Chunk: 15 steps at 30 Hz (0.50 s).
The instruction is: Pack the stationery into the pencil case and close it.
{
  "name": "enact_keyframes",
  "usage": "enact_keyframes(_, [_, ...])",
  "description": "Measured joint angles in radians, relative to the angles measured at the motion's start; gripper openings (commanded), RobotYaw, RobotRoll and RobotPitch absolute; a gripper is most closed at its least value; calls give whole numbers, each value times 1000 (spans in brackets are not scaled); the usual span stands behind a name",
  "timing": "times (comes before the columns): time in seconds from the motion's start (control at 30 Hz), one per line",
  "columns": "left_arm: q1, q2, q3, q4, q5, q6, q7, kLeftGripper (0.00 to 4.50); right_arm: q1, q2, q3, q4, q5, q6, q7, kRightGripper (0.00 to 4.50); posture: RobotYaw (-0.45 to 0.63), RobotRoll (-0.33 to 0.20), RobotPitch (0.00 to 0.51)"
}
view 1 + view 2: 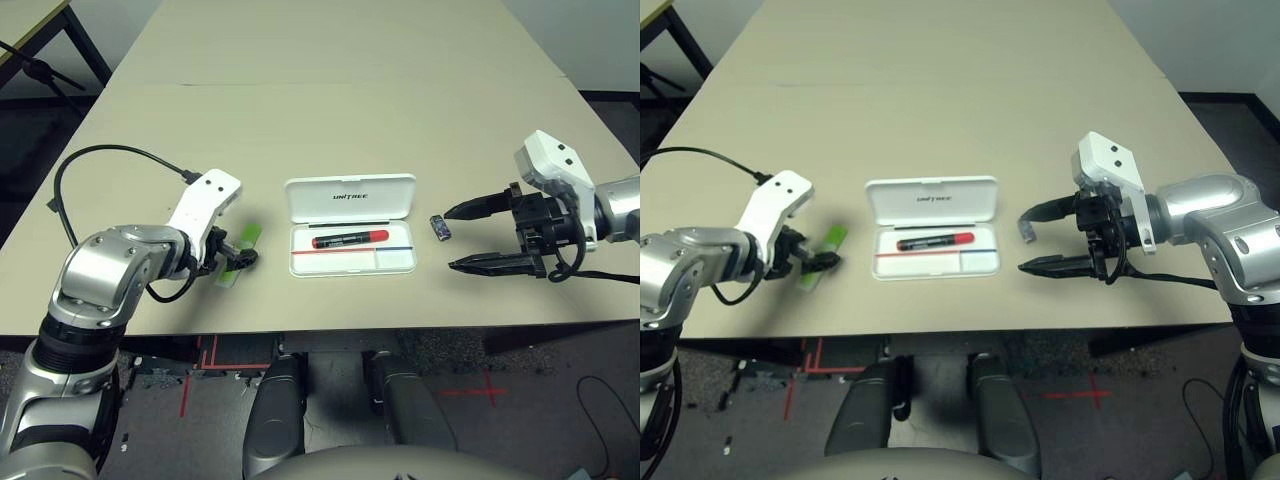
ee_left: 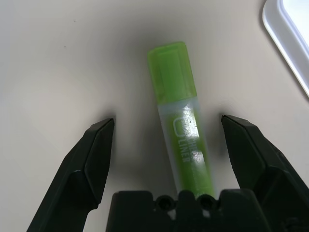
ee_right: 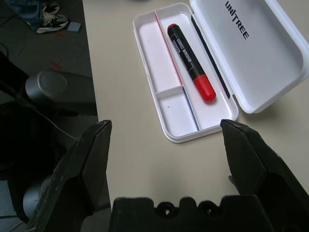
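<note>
My left gripper needs to pick up the light-green highlighter (image 1: 249, 237), which lies crosswise to the pencil case's empty long slot (image 1: 332, 263), and turn it lengthwise before I lay it there.
The white pencil case (image 1: 310, 208) lies open in the middle of the table, lid folded back. A black marker with a red cap (image 1: 350, 239) rests in its tray. To the left a light-green highlighter (image 1: 243, 250) lies flat on the table. My left gripper (image 2: 167, 120) is open and straddles it, with one finger on each side and neither touching. A tiny dark block (image 1: 440, 228) sits just right of the case. My right gripper (image 1: 450, 238) is open, pointing at the case, with the block near its fingertips.
The beige table (image 1: 330, 90) stretches far back behind the case. Its front edge (image 1: 350, 322) runs close below the case and both grippers. A black cable (image 1: 100, 155) loops over the table by my left arm.
</note>
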Motion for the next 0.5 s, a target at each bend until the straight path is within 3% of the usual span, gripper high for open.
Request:
enact_keyframes(0.07, [8,-2,-2,0,-1,-3,3,4500,0,0,0,0,-1,-1,0,4484,1,0,168])
enact_keyframes(0.17, [12,-1,-7,-2,-3,-16,3,3881,0,0,1,0,-2,-4,-1,4500,1,0,168])
enact_keyframes(0.4, [22,10,-24,-10,-17,-38,-3,1264,0,0,2,0,-5,-14,-2,4500,1,0,167])
enact_keyframes(0.5, [24,38,-46,-11,-18,-64,-15,1071,0,1,6,0,-11,-16,-3,4500,1,0,168])
